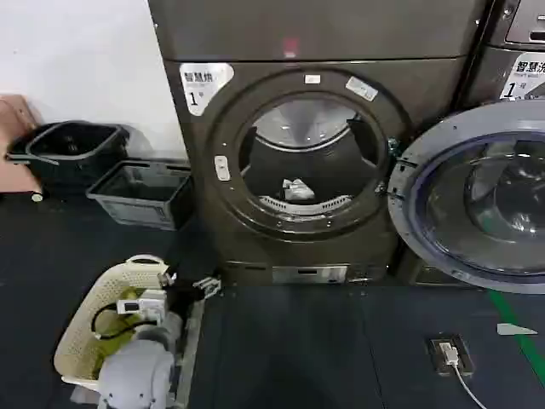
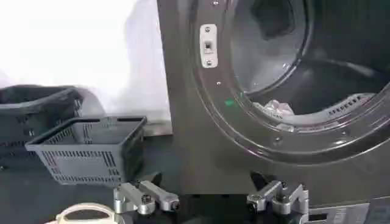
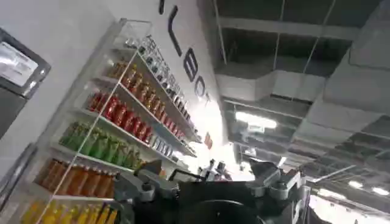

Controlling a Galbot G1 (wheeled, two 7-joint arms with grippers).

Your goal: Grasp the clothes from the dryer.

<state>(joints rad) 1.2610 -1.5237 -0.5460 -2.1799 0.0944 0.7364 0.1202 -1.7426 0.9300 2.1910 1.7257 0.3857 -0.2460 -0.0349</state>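
Note:
The clothes [image 1: 297, 189] are in one small crumpled heap [image 2: 280, 108] behind the dryer's rim. They will come up together, still bunched, when I lift.
The dryer [image 1: 315, 145] stands in front of me, dark bronze-grey, with a white "1" label and its round door [image 1: 477, 196] swung open to the right. The clothes [image 1: 297, 189], a small whitish-grey bundle, lie at the bottom front of the steel drum, just behind the rim. In the left wrist view the clothes [image 2: 274, 111] lie beyond the porthole rim. My left gripper [image 1: 204, 286] hangs low, left of the dryer's base. The left gripper [image 2: 210, 204] is open, nothing between its fingers. My right gripper [image 3: 210, 189] points up and away, fingers spread and empty.
A cream laundry basket [image 1: 98, 319] with a yellow-green cloth sits on the floor under my left arm. A black crate [image 1: 140, 194] and a dark bin [image 1: 72, 149] stand by the wall at left. A neighbouring machine [image 1: 519, 51] is at right. Shelves of bottles [image 3: 116, 122] rise in the right wrist view.

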